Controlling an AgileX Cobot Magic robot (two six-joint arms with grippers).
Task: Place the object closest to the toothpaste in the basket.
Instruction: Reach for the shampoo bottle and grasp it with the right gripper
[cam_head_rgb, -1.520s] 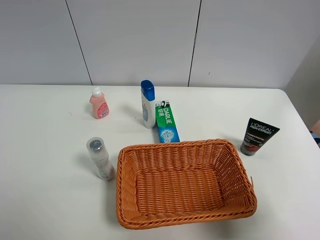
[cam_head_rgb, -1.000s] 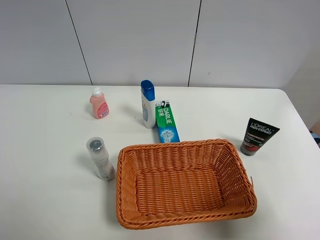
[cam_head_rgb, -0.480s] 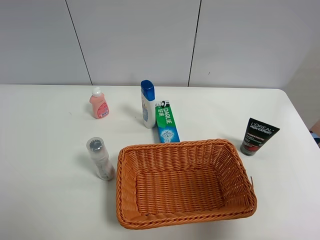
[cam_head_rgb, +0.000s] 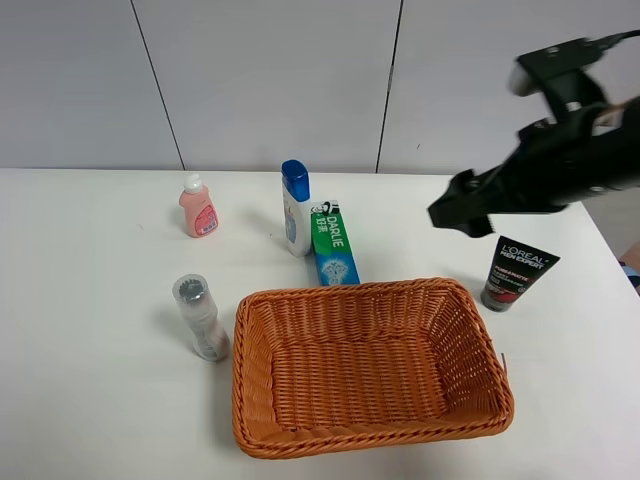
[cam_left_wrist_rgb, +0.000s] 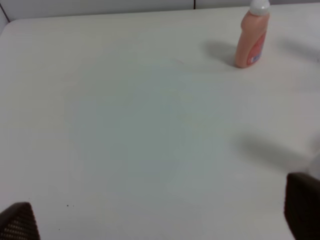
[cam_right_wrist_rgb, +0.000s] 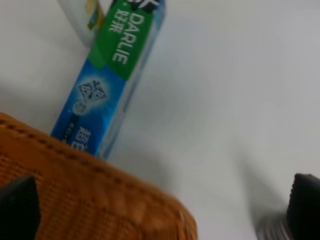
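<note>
My gripper will place the white bottle (cam_head_rgb: 297, 208) and the bottle will fall over, because it is tall and narrow and the basket's woven bottom (cam_head_rgb: 362, 368) is wide and empty.
The green and blue toothpaste box (cam_head_rgb: 334, 245) lies flat just behind the wicker basket (cam_head_rgb: 350, 291). A white bottle with a blue cap (cam_head_rgb: 295, 208) stands upright, touching or nearly touching the box's far left side. My right gripper (cam_head_rgb: 455, 213) hovers above the table right of the box, open and empty. In the right wrist view (cam_right_wrist_rgb: 160, 210) its tips are wide apart over the toothpaste box (cam_right_wrist_rgb: 112, 75), the bottle's base (cam_right_wrist_rgb: 82, 15) and the basket's rim (cam_right_wrist_rgb: 100, 175). My left gripper (cam_left_wrist_rgb: 160, 215) is open and empty over bare table; it is out of the exterior view.
A pink bottle (cam_head_rgb: 198, 207) stands at the back left and also shows in the left wrist view (cam_left_wrist_rgb: 251, 37). A clear bottle (cam_head_rgb: 200, 318) stands left of the basket. A black L'Oreal tube (cam_head_rgb: 517, 273) stands upright right of the basket, below my right arm.
My right arm has come into the exterior view from the right and now reaches over the table toward the toothpaste side. The objects have not moved.
</note>
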